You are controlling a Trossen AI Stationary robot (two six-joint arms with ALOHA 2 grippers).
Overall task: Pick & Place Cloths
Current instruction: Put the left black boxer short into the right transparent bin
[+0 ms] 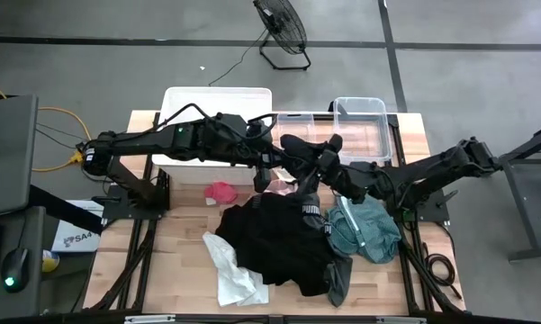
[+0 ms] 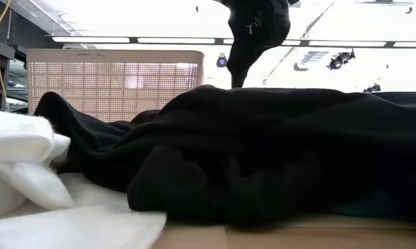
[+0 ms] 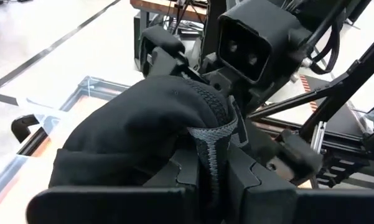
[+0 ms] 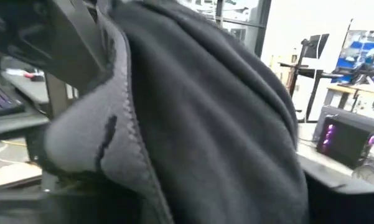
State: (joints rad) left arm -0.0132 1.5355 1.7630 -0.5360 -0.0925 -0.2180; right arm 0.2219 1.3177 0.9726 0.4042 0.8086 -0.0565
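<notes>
My right gripper needs to take the cloth [image 3: 143, 124], the black one my left gripper is holding, and bring it to the clear tub [image 1: 361, 130], because the tub stands closer to my right gripper.
A black cloth [image 3: 143, 124] with a grey stitched hem hangs above the table's middle [image 1: 297, 146], and shows at the top of the low view [image 2: 255, 31]. My left gripper [image 3: 215, 168] is shut on it [image 1: 268, 175]. My right gripper [image 1: 317, 162] faces the left one. It stands open [image 3: 225, 101] with a finger on either side of the cloth's far end, and the cloth fills its wrist view [image 4: 205, 112]. Below lie a black pile [image 1: 279, 234], a teal cloth [image 1: 365, 225], a white cloth [image 1: 234, 270] and a red-pink piece [image 1: 220, 192]. My left gripper pinches the black cloth's grey stitched hem [image 3: 210, 134] between its two fingers, coming nearly level from the table's left. The cloth bulges out beyond the fingers. Whether its lower end reaches the pile cannot be told. My right gripper: I cannot tell whether its fingers touch the cloth.
A white slatted basket [image 1: 216, 117] stands at the far left of the table [image 1: 414, 135], and two clear tubs [image 1: 360, 126] stand at the far right. In the low view the black pile [image 2: 263, 159] blocks most of the table.
</notes>
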